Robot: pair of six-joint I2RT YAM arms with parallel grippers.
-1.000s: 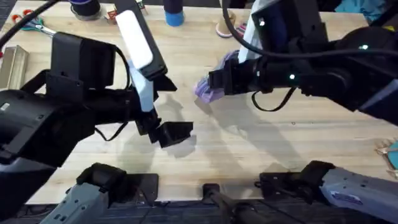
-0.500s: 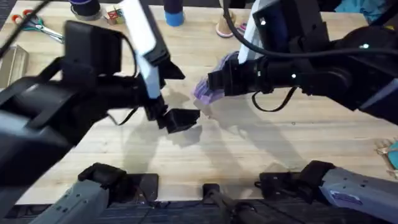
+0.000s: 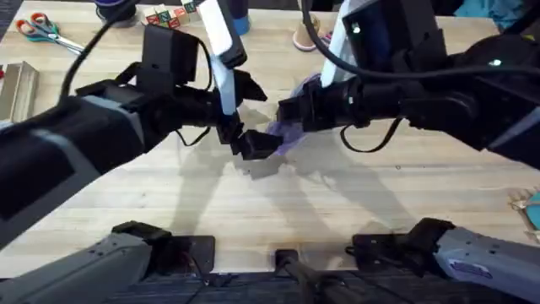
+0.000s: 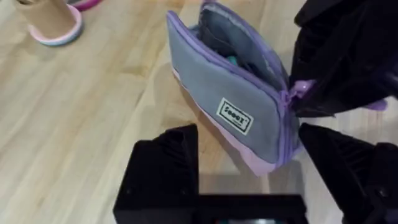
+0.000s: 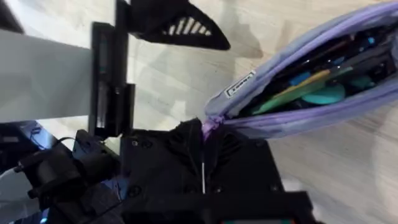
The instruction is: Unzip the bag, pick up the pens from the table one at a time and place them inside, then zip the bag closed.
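The bag's gaping opening (image 4: 239, 45) will close up to its far end when I pull the zipper pull, since the pens (image 4: 233, 60) lie below the zipper's edges.
The lavender bag (image 4: 236, 93) lies on the table (image 3: 380, 194) with its zipper open and its mouth gaping. Pens (image 5: 298, 87) lie inside it, a green one and a yellow one among other coloured items; a green tip (image 4: 231, 60) peeks out in the left wrist view. My right gripper (image 5: 208, 134) is shut on the zipper pull (image 4: 303, 87) at the bag's end. My left gripper (image 4: 249, 180) is open, its fingers (image 4: 165, 168) standing either side of the bag's near corner. From overhead, the left gripper (image 3: 253, 145) meets the bag (image 3: 287, 135) just below the right gripper (image 3: 287, 110).
Orange-handled scissors (image 3: 38, 25) and a metal tray (image 3: 17, 89) sit at the far left. Coloured blocks (image 3: 164, 15) and a blue cylinder (image 3: 236, 17) stand at the back. A wooden cup (image 4: 53, 22) rests behind the bag. Bare wood lies in front.
The left arm has swung forward and to the right, bringing its gripper from the middle of the table up to the bag. The right arm and the bag have stayed put.
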